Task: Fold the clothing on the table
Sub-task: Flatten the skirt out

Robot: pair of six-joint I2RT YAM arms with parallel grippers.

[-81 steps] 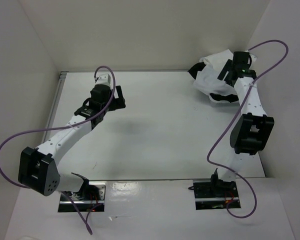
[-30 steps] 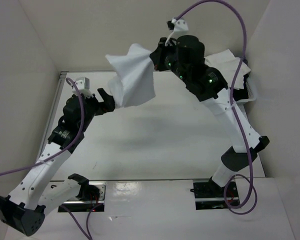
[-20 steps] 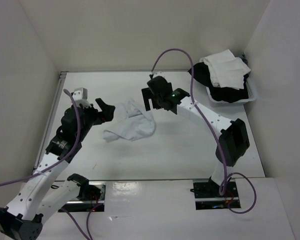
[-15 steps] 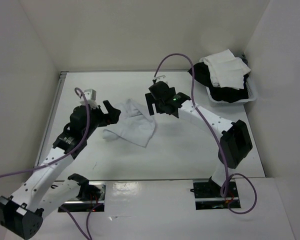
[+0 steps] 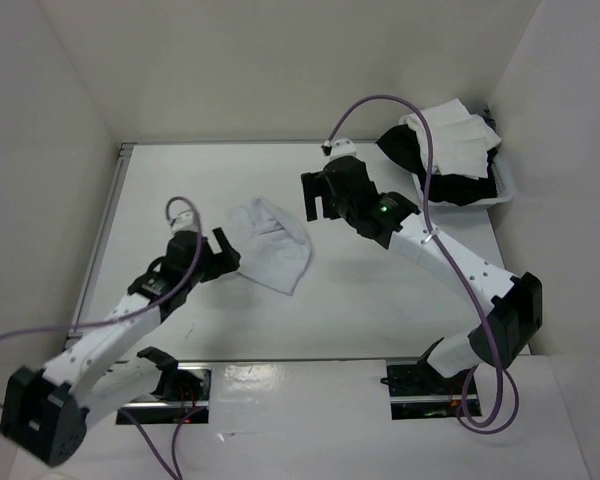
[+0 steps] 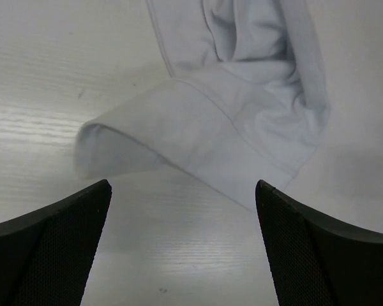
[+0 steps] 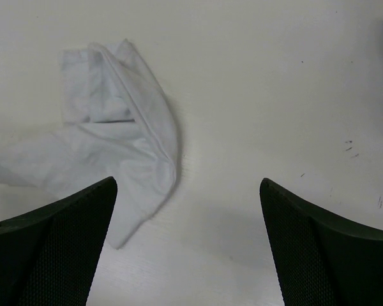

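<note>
Both my grippers are to lift the clothing (image 5: 273,250), and it will gape open like a tube then, because its near hem arches over an inner layer (image 6: 118,153).
The clothing (image 5: 270,243), a thin white garment, lies crumpled on the table (image 5: 380,290) left of centre, with no gripper holding it. My left gripper (image 5: 226,256) stands open at its near left edge. In the left wrist view the clothing (image 6: 242,115) lies just ahead of the left gripper (image 6: 182,191), a folded hem nearest the black fingers (image 6: 57,242). My right gripper (image 5: 318,200) hovers open to the garment's right and slightly beyond it. In the right wrist view the clothing (image 7: 115,140) lies at upper left, ahead of the right gripper (image 7: 188,185), and bare table shows between the fingers.
A white plastic bin (image 5: 503,180) with bulkier white and black garments (image 5: 445,140) stands at the far right corner. White upright walls close in the table. A thin grey metal strip (image 5: 105,230) runs along the table's left edge.
The right gripper, shut on the clothing and holding it aloft a second ago, opened and dropped it on the table, then drew back right. The left gripper moved nearer, to the garment's left edge.
</note>
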